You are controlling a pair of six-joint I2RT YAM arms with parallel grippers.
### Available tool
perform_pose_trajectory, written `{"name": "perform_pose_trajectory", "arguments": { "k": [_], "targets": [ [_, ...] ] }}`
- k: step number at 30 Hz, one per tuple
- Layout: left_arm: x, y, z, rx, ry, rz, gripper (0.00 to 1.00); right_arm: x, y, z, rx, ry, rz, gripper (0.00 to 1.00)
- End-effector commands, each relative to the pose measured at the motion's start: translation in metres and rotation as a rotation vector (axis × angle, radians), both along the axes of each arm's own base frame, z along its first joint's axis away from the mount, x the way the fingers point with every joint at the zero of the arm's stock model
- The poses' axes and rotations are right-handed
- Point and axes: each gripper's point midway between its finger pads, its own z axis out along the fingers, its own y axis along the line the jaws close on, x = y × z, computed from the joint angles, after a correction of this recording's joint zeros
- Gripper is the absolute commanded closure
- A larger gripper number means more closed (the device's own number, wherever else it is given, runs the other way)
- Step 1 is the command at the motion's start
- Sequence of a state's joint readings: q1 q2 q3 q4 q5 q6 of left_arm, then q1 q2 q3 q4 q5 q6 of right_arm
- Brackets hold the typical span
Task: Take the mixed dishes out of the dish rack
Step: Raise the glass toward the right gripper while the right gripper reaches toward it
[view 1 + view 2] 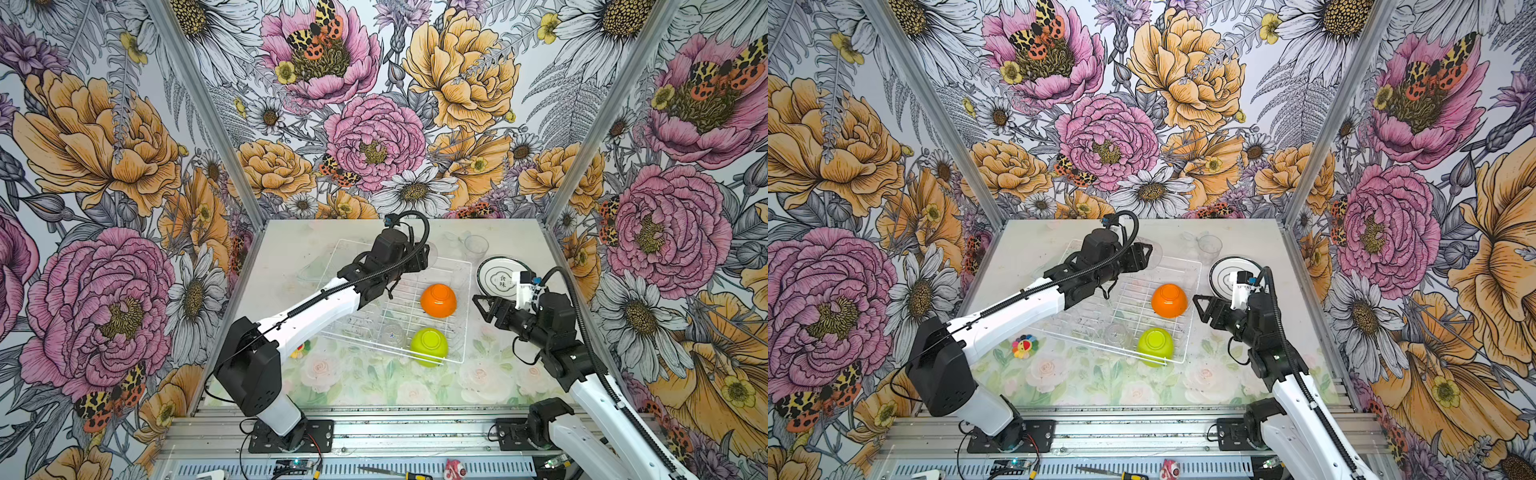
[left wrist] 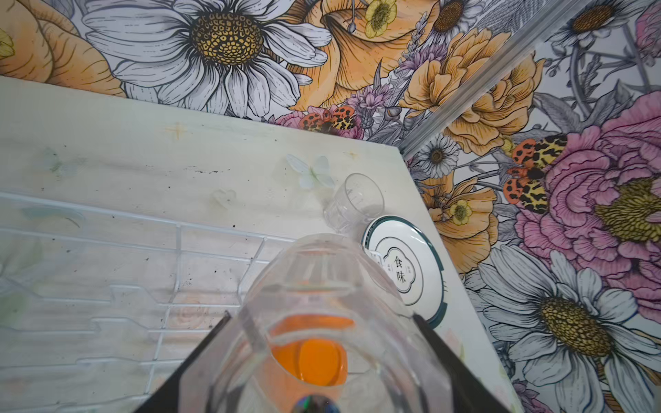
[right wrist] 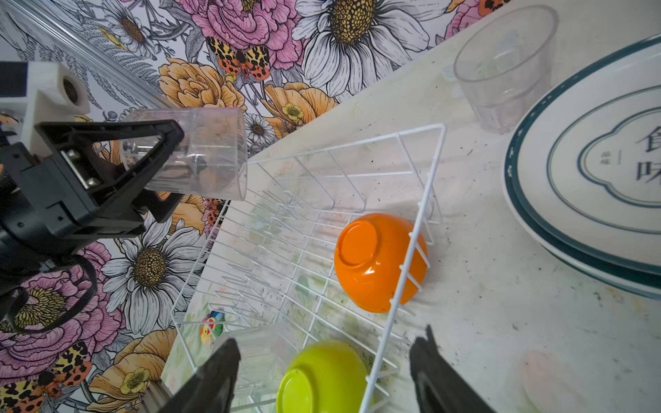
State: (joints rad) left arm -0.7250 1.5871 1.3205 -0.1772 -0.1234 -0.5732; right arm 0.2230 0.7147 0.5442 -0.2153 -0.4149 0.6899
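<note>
The cup's opening sticks out clear of the left gripper, so the right gripper continues to move toward the clear cup until its fingers close on the cup's rim.
My left gripper is shut on a clear cup lying sideways in its jaws, above the far side of the white wire dish rack. In the rack an orange bowl and a lime-green bowl sit upside down, with another clear cup beside the green one. My right gripper is open and empty just outside the rack's right wall. Stacked dark-rimmed plates and a third cup stand on the table, far right.
A small colourful flower toy lies on the table left of the rack. Flowered walls close in the table on three sides. A screwdriver lies on the front rail.
</note>
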Motion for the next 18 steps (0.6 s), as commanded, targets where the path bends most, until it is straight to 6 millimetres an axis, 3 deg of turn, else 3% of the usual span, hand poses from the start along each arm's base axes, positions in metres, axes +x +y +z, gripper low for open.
{"name": "perform_pose_trajectory", "arguments": {
  "k": [1, 7, 11, 18],
  "targets": [
    [-0.010, -0.014, 0.043, -0.173, -0.068, -0.078, 0.45, 0.002, 0.014, 0.046, 0.067, -0.110, 0.052, 0.24],
    [-0.034, -0.028, 0.040, -0.340, -0.035, -0.182, 0.45, 0.000, 0.033, 0.060, 0.038, -0.163, 0.103, 0.24],
    [-0.044, -0.036, 0.043, -0.358, -0.027, -0.222, 0.46, 0.005, 0.045, 0.063, 0.035, -0.198, 0.142, 0.24],
    [-0.055, -0.040, 0.054, -0.392, -0.032, -0.247, 0.45, 0.013, 0.057, 0.085, 0.060, -0.298, 0.181, 0.24]
  ]
}}
